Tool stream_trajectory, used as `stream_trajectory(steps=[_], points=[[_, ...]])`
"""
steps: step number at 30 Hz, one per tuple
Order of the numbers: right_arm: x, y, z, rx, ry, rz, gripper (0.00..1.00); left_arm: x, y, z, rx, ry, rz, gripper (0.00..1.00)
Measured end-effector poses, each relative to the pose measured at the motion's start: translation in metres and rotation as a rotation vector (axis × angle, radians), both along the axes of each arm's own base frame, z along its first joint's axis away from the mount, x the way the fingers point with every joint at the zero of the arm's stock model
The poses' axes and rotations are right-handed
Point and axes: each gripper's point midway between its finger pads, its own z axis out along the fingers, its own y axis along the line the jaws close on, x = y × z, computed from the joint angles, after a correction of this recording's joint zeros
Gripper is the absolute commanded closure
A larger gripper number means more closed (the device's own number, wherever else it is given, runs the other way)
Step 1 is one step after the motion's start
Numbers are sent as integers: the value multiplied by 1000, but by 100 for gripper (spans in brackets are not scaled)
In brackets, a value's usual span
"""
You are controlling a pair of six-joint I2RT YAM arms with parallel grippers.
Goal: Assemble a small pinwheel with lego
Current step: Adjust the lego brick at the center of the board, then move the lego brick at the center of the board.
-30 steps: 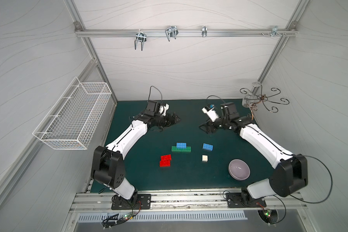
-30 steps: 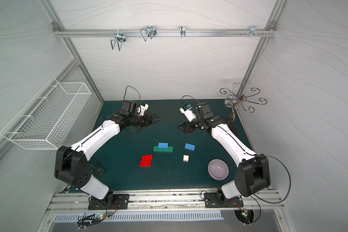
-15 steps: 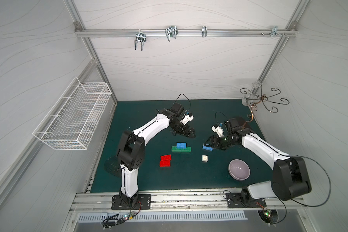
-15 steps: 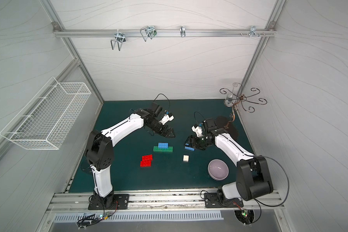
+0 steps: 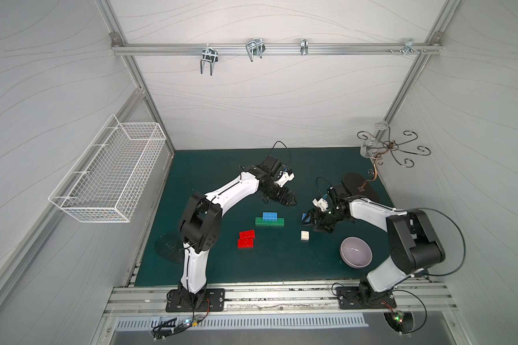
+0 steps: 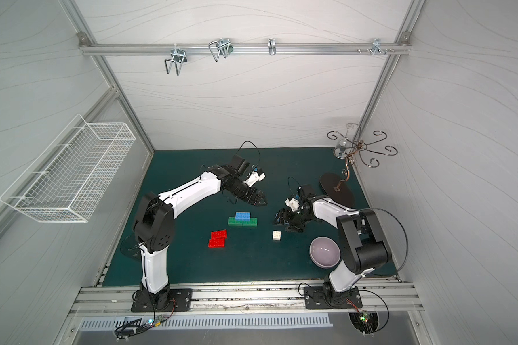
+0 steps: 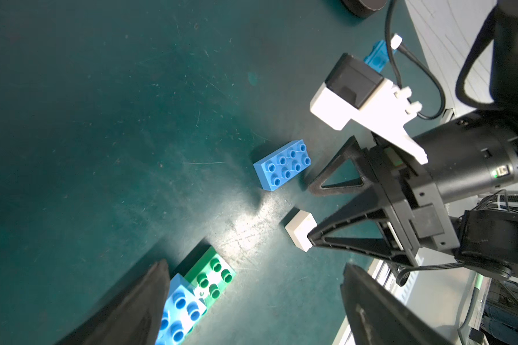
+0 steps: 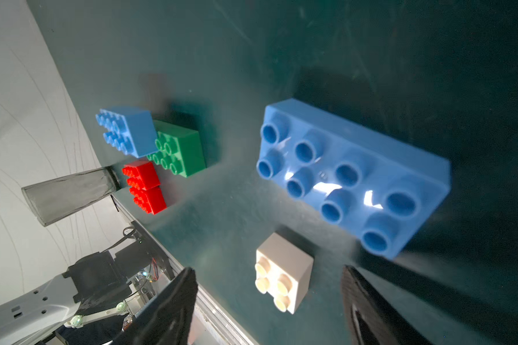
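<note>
The loose blue brick (image 8: 351,177) lies lengthwise across my right gripper's opening, so I should draw that gripper back while my left gripper grabs the brick (image 7: 265,174) by its end.
The lego lies loose on the green mat. A blue brick (image 5: 269,215) touches a green row (image 5: 269,222), two red bricks (image 5: 246,238) sit side by side, and a white square (image 5: 305,235) lies alone. No pinwheel is built. My left gripper (image 5: 288,199) hangs open just behind the blue and green bricks (image 7: 211,277), holding nothing. My right gripper (image 5: 313,223) is open low over a second blue brick (image 8: 353,179), with the white square (image 8: 283,271) showing between its fingers and nothing gripped.
A lilac bowl (image 5: 356,252) stands at the front right beside the right arm. A hook stand on a dark oval base (image 5: 361,186) is at the back right. A wire basket (image 5: 111,173) hangs on the left wall.
Both arms swung in from the back of the mat toward the bricks. The left gripper came down behind the blue and green bricks, the right one over the loose blue brick.
</note>
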Motion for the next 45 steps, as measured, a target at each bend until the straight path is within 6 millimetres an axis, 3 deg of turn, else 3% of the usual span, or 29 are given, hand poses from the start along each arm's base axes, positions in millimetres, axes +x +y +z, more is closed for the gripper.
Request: stream_trajectory(steps=[7, 12, 16, 19, 23, 27, 30, 33, 39, 45], points=[[45, 2, -2, -57, -67, -14, 21, 1, -2, -6, -11, 1, 9, 5], [77, 16, 1, -53, -118, 18, 21, 2, 0, -10, -4, 4, 20, 4], [87, 37, 2, -30, -141, 68, 21, 3, 5, -18, 26, 17, 66, 5], [86, 41, 7, -4, -140, 69, 21, 6, 10, -24, 52, 41, 135, 5], [99, 6, 21, 9, -155, -42, 21, 12, 15, -27, 71, 107, 284, 7], [115, -43, 57, 2, -242, -163, 21, 14, 13, -27, 102, 164, 390, 8], [113, -49, 82, 1, -314, -159, 20, 26, -10, -20, 118, 163, 407, 10], [101, -49, 89, -9, -337, -147, 21, 33, -28, -21, 133, 160, 413, 11], [67, -62, 72, -114, -299, -146, 22, 15, -23, -55, 259, 248, 448, 13], [50, -72, 91, -179, -378, -136, 21, 17, -31, -74, 317, 252, 460, 13]])
